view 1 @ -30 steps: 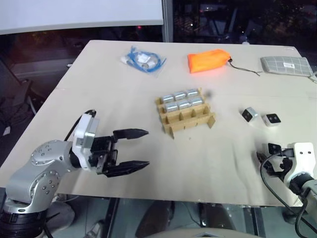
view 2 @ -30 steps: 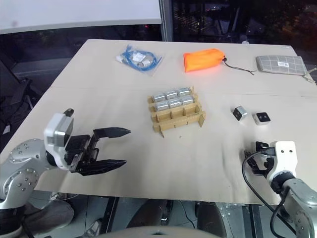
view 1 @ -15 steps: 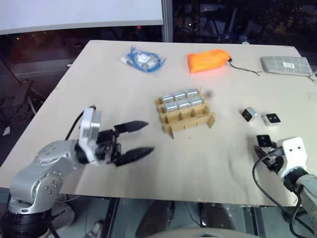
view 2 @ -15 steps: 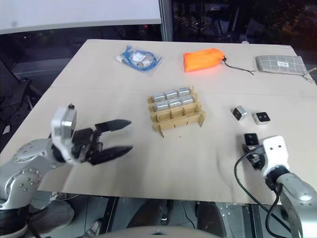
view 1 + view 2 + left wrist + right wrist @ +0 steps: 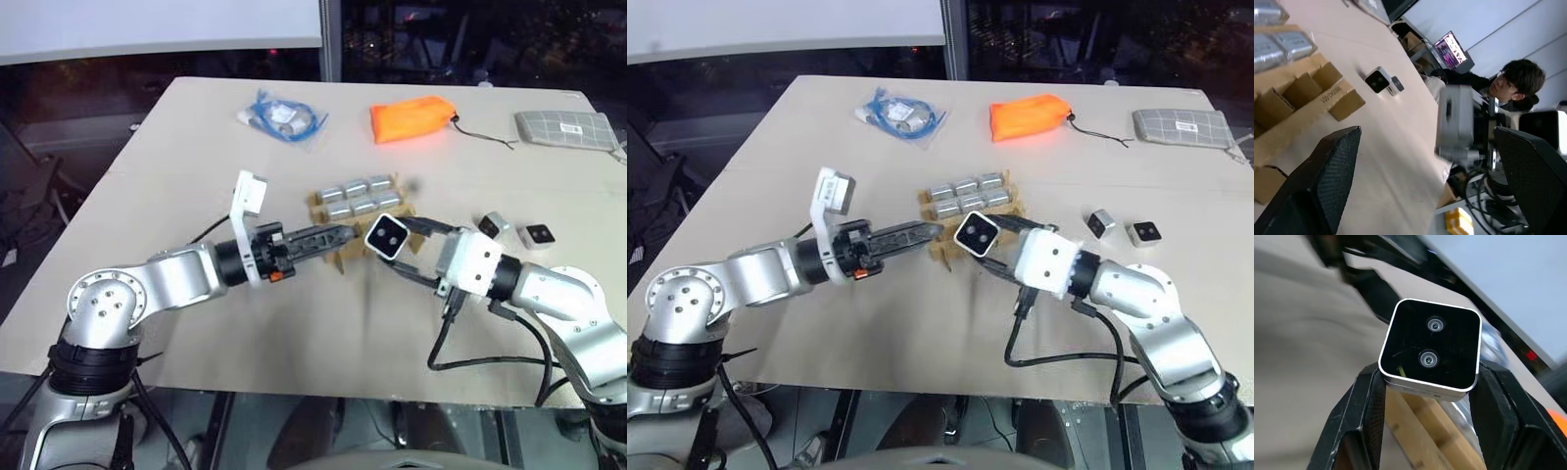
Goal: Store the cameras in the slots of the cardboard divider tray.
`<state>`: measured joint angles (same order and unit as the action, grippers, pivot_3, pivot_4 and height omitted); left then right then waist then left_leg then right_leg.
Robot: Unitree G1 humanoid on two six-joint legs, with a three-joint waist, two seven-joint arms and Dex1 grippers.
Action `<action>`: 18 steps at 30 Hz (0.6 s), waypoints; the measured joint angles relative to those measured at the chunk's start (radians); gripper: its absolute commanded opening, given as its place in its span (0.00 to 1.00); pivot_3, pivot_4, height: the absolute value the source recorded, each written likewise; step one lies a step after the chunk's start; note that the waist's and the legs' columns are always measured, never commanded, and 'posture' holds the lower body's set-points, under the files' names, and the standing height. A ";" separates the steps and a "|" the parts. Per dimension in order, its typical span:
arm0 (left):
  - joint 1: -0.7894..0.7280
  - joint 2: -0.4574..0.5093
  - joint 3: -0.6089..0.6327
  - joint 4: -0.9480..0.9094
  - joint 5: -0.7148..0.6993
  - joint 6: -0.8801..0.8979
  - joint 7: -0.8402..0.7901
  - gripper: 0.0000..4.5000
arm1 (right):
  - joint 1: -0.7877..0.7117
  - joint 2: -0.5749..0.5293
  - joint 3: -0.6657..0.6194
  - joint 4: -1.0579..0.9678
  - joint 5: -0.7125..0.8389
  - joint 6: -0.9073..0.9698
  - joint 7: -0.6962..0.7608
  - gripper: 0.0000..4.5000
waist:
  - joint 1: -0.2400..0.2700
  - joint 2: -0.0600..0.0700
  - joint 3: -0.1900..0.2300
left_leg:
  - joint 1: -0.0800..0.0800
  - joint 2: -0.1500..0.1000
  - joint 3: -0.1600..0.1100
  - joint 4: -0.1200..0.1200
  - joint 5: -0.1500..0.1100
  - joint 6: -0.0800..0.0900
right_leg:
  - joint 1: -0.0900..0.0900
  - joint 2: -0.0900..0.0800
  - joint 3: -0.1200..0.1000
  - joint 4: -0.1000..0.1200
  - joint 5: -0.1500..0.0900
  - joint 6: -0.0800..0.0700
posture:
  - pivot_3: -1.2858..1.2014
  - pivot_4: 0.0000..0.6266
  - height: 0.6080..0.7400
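Next, my left gripper takes the camera by its front and back for the tray's near row point(image 5: 947, 246), because my right gripper is holding the camera by its sides, lens side point(image 5: 387, 237) up.
The cardboard divider tray point(image 5: 417, 238) sits mid-table, its two far rows filled with several silver cameras point(image 5: 364, 197) and its near row empty. My right gripper point(image 5: 397, 251) is shut on another camera point(image 5: 388, 236), held in the air just in front of the tray with its black lens face toward me; the right wrist view shows this camera point(image 5: 1430, 350) clamped between both fingers point(image 5: 1369, 387). My left gripper point(image 5: 338, 235) points right at the held camera, and its fingers point(image 5: 1332, 166) stand wide open. Two loose cameras point(image 5: 494, 225) point(image 5: 538, 235) lie right of the tray.
An orange pouch point(image 5: 411, 119), a grey checked pouch point(image 5: 568, 125) and a bag with a blue cable point(image 5: 282, 117) lie along the table's far side. In the left wrist view a person point(image 5: 1513, 85) sits beyond the table by a laptop point(image 5: 1451, 49).
My right gripper shut on a camera near the table's front right edge, lifted it and swung left to the tray. My left gripper rolled and moved right toward the tray.
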<state>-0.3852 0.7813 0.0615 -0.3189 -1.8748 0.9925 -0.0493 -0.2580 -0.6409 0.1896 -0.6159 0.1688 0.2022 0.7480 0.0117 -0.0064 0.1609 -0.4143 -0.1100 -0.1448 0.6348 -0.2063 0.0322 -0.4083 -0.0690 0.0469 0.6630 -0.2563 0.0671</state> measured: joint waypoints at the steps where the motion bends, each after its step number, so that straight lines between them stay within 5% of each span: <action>1: -0.005 0.000 -0.002 0.000 -0.018 -0.004 0.023 1.00 | -0.013 0.000 0.011 0.010 -0.006 -0.008 0.011 0.42 | 0.001 0.000 0.000 | 0.000 0.000 0.000 0.000 0.000 0.000 | 0.000 0.000 0.000 0.000 0.000 0.000 | 0.52 0.24 1.00; 8: -0.025 -0.012 -0.032 -0.003 -0.073 -0.017 0.093 1.00 | -0.067 0.018 0.054 0.046 -0.042 -0.034 0.049 0.42 | 0.001 0.000 0.000 | 0.000 0.000 0.000 0.000 0.000 0.000 | 0.000 0.000 0.000 0.001 0.000 0.000 | 0.52 0.24 1.00; 11: -0.027 0.000 -0.035 -0.005 -0.073 -0.011 0.098 0.81 | -0.069 0.020 0.059 0.051 -0.047 -0.038 0.055 0.42 | 0.001 0.000 0.000 | 0.000 0.000 0.001 0.000 0.000 0.000 | 0.000 0.000 0.001 0.001 0.000 0.000 | 0.52 0.24 1.00; 17: -0.043 0.001 -0.061 -0.007 -0.068 0.007 0.078 0.15 | -0.072 0.025 0.059 0.078 -0.056 -0.051 0.059 0.42 | 0.001 0.000 0.000 | 0.000 0.000 0.001 0.000 0.000 0.000 | 0.000 0.000 0.001 0.001 0.000 0.000 | 0.52 0.24 1.00; 18: -0.044 0.004 -0.061 -0.007 -0.062 0.011 0.073 0.14 | -0.072 0.028 0.062 0.082 -0.055 -0.051 0.060 0.42 | 0.001 0.000 0.000 | 0.000 0.000 0.001 0.000 0.000 0.000 | -0.001 0.000 0.001 0.001 0.000 0.000 | 0.52 0.24 1.00</action>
<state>-0.4291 0.7850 0.0001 -0.3258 -1.9366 1.0032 0.0236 -0.3297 -0.6126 0.2514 -0.5339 0.1141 0.1513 0.8083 0.0125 -0.0066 0.1608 -0.4143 -0.1104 -0.1439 0.6347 -0.2062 0.0320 -0.4088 -0.0688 0.0479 0.6638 -0.2562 0.0668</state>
